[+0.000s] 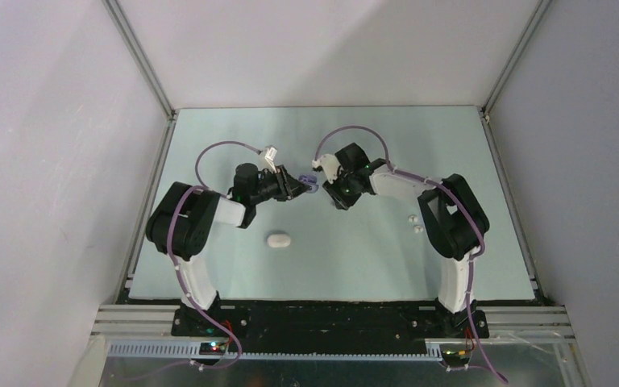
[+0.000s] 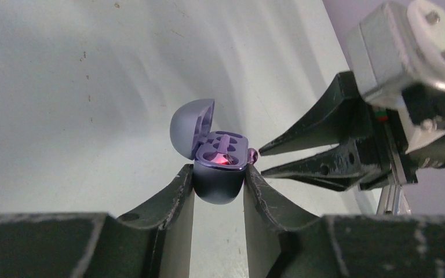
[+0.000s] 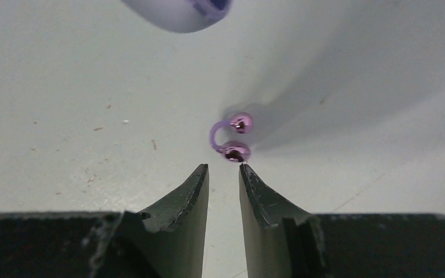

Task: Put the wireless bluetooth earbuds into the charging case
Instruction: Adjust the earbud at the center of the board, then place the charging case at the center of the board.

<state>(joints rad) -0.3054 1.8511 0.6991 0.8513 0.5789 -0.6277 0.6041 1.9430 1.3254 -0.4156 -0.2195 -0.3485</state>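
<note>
The purple earbud (image 3: pixel 235 152) is lying on its side while the charging case (image 2: pixel 221 153) fills my left gripper, so I should put the case down and use both grippers to turn the earbud.
My left gripper (image 2: pixel 217 169) is shut on the base of the purple charging case (image 2: pixel 219 185) and holds it upright with its lid (image 2: pixel 191 124) open. A red light glows inside. One purple shape sits in a slot (image 2: pixel 223 142). A translucent purple earbud (image 3: pixel 232 139), two balls joined by an arc, lies on the table just ahead of my right gripper (image 3: pixel 223 168). That gripper is narrowly open and empty, its right fingertip (image 3: pixel 244 171) almost touching the bud. The bud also shows beside the case rim in the left wrist view (image 2: pixel 253 154). Both grippers meet at mid-table: left (image 1: pixel 297 187), right (image 1: pixel 328 187).
A closed white pebble-shaped case (image 1: pixel 277 239) lies in front of the left arm. Two white earbuds (image 1: pixel 414 223) lie on the table near the right arm's elbow. Walls enclose the table on three sides.
</note>
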